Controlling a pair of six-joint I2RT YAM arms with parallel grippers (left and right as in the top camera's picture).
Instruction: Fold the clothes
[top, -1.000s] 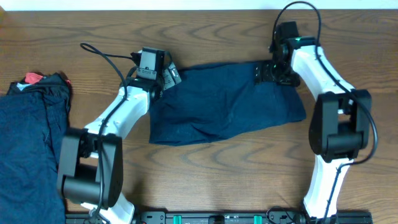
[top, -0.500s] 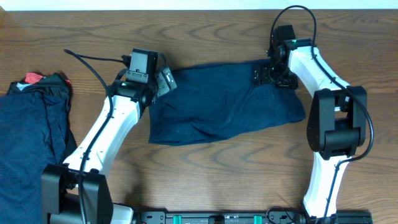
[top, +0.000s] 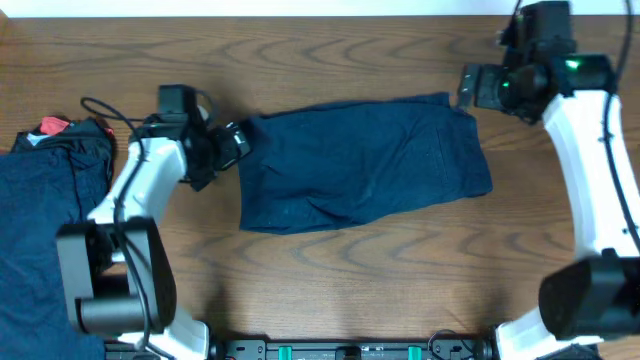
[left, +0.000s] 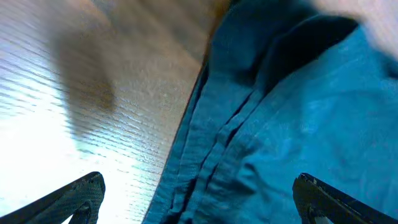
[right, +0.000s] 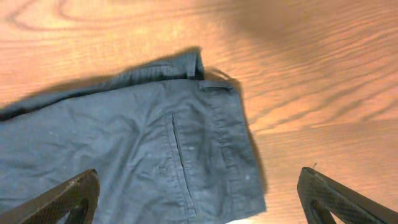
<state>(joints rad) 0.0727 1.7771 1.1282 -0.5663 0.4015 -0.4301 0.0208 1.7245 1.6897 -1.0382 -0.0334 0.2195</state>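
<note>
The dark navy garment (left: 298, 149) will sag into a broad, limp drape when the robot lifts it, because soft creases run (left: 225, 138) along its hem.
A folded dark navy garment (top: 365, 165) lies flat in the middle of the table. My left gripper (top: 232, 148) is open and empty at its left edge; the left wrist view shows the hem (left: 249, 143) between the spread fingers. My right gripper (top: 470, 88) is open and empty, raised above the garment's upper right corner; the right wrist view shows the waistband and pocket seam (right: 180, 143) below. A pile of dark navy clothes (top: 45, 230) with a red piece (top: 52, 126) lies at the left edge.
Bare wooden table (top: 330, 270) surrounds the folded garment. Black cables (top: 120, 110) trail from the left arm. A black rail (top: 350, 350) runs along the front edge.
Both grippers have let go of the garment's top corners and drawn outward. The left moved left and down; the right lifted up and to the right. The garment lies still.
</note>
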